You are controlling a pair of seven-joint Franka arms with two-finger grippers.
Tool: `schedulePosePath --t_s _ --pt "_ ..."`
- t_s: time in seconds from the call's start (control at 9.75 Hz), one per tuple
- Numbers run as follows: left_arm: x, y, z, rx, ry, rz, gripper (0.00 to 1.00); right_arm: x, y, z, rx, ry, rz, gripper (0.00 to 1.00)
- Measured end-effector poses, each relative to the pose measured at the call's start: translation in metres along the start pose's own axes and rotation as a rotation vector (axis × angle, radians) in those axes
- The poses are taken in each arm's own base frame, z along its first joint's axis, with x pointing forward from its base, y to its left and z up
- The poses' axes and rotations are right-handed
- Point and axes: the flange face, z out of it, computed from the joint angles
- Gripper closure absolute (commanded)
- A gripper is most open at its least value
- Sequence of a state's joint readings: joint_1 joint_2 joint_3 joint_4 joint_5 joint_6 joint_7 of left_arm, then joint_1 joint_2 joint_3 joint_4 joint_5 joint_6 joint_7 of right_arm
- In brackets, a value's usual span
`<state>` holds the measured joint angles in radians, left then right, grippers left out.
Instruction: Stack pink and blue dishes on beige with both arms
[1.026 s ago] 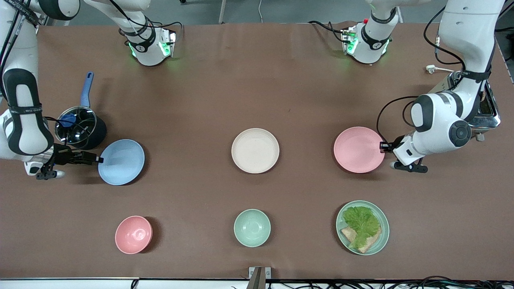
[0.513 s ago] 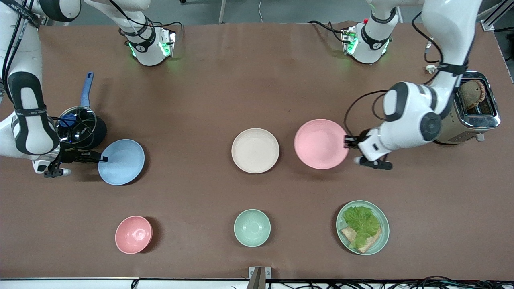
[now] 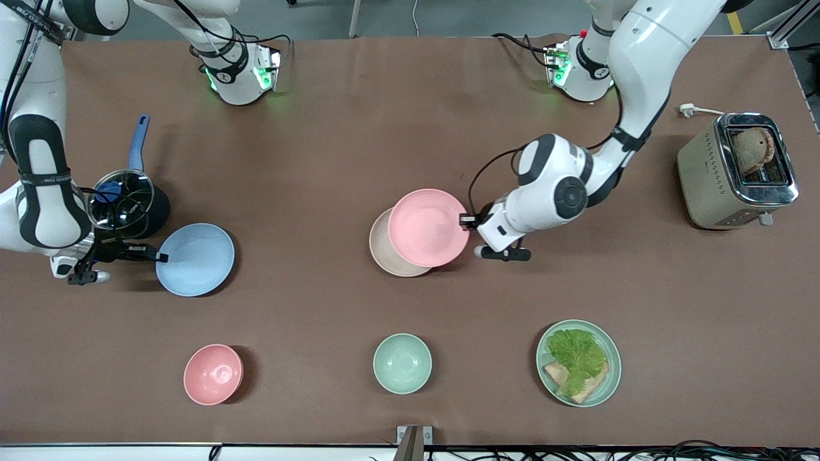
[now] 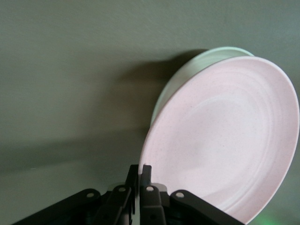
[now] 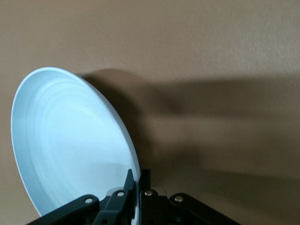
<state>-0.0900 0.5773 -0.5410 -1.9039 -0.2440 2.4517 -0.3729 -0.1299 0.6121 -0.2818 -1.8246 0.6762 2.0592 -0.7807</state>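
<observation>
I should center the pink plate with my left gripper and lower it before my right gripper adds the blue plate, because the pink plate hangs off-center (image 3: 428,228) over the beige plate (image 3: 382,250).
The pink plate (image 3: 428,227) hangs in the air over the beige plate (image 3: 383,255), covering most of it. My left gripper (image 3: 466,221) is shut on the pink plate's rim (image 4: 149,140); the beige plate (image 4: 197,63) peeks out under it. The blue plate (image 3: 195,258) is near the right arm's end of the table, beside the pot. My right gripper (image 3: 157,257) is shut on its rim, and in the right wrist view the blue plate (image 5: 70,140) stands tilted above its own shadow.
A dark pot (image 3: 123,200) with a blue handle stands close by the right wrist. A toaster (image 3: 737,169) is at the left arm's end. Nearer the front camera sit a pink bowl (image 3: 213,374), a pale green bowl (image 3: 402,363) and a green plate with lettuce and bread (image 3: 578,362).
The left arm has carried the pink plate from near the toaster across to over the beige plate. The right gripper and the blue plate have barely shifted.
</observation>
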Motion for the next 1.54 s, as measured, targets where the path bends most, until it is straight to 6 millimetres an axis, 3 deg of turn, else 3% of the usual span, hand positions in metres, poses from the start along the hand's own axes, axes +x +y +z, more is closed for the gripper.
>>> schedulePosePath --t_s 0.21,0.41,0.62,0.72,0.82,0.92,1.23,1.33,1.54 --pt "-0.002 0.009 0.010 0.035 0.010 -0.038 0.94 0.027 -0.026 -0.050 -0.027 -0.073 0.022 0.99" --pt "-0.003 0.021 0.014 0.062 0.030 -0.079 0.94 0.049 -0.077 -0.097 -0.037 -0.137 0.087 0.99" --pt "-0.004 0.033 0.021 0.081 0.046 -0.121 0.91 0.062 -0.139 -0.114 -0.083 -0.142 0.142 0.99" --pt "-0.003 0.039 0.025 0.086 0.053 -0.135 0.73 0.065 -0.178 -0.115 -0.109 -0.146 0.148 0.99" --pt "-0.002 0.042 0.027 0.088 0.057 -0.155 0.15 0.066 -0.219 -0.114 -0.133 -0.150 0.153 0.99" --pt "0.000 0.044 0.025 0.084 0.069 -0.171 0.00 0.064 -0.262 -0.109 -0.160 -0.155 0.162 0.99" --pt "0.015 0.056 -0.006 0.057 0.131 -0.163 0.00 0.047 -0.385 -0.060 -0.175 -0.151 0.177 0.99" --pt "0.018 0.054 -0.026 0.066 0.170 -0.155 0.00 0.034 -0.420 -0.035 -0.168 -0.151 0.188 0.99" --pt "0.021 0.026 -0.089 0.155 0.278 -0.060 0.00 0.004 -0.488 0.016 -0.146 -0.145 0.210 0.99"
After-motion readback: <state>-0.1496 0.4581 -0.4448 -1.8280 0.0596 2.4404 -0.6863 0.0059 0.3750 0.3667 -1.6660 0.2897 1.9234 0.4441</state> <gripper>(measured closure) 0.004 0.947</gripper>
